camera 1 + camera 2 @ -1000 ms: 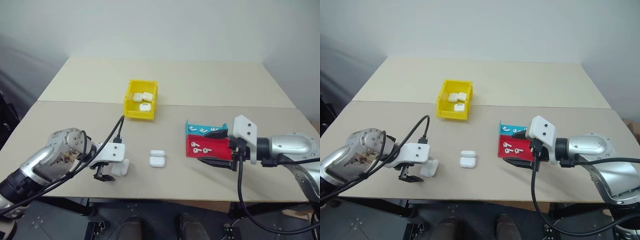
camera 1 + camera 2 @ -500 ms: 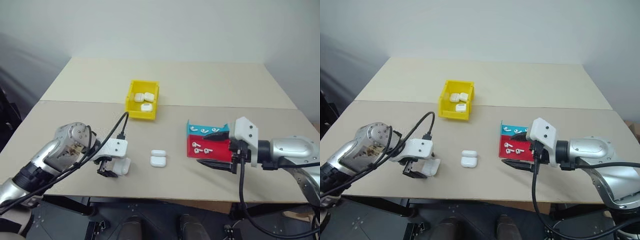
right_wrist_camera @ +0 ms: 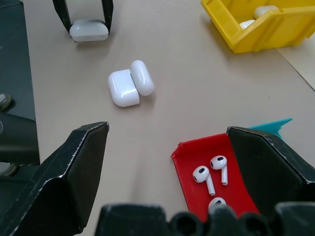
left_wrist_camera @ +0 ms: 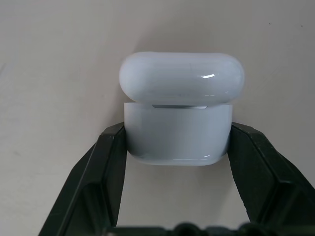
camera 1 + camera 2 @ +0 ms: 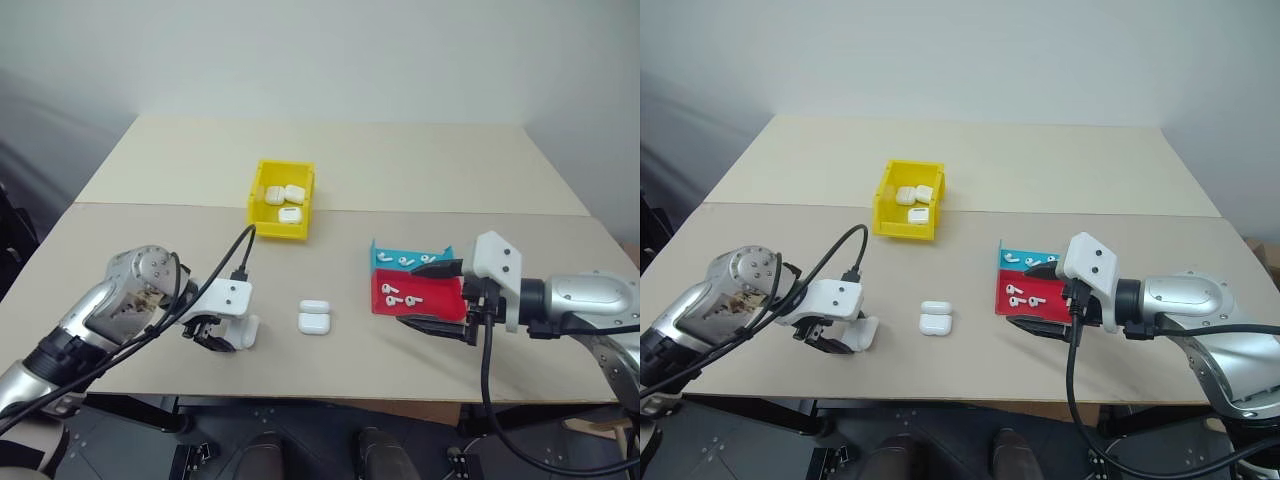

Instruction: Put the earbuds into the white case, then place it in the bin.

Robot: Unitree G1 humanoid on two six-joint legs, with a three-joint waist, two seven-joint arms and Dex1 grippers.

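Note:
My left gripper needs to lift the case, because the held white case's open side [image 5: 249, 332] faces the table. It should then turn that side toward my right gripper for the earbuds [image 5: 413, 300].
My left gripper [image 4: 177, 132] is shut on a white case [image 4: 179, 130] near the table's front left, its fingers [image 5: 207, 335] clamping the lower body while the lid stands wide open. A second white case [image 5: 314, 317] lies opened flat at the table's middle. The earbuds [image 3: 211, 172] lie in a shallow red tray [image 5: 440, 300] on the right. My right gripper [image 3: 167, 129] is open, its fingers [image 5: 438, 268] straddling that tray without touching the earbuds. The yellow bin [image 5: 262, 205] stands farther back, left of centre, with three white cases inside.
A teal tray [image 5: 385, 258] with more earbuds sits right behind the red one. Bare table lies between the bin, the flat case and the trays. The table's front edge runs close below both grippers.
My left gripper, open beside the white case before, has tipped down over it and shut on its body. The right arm has stayed put.

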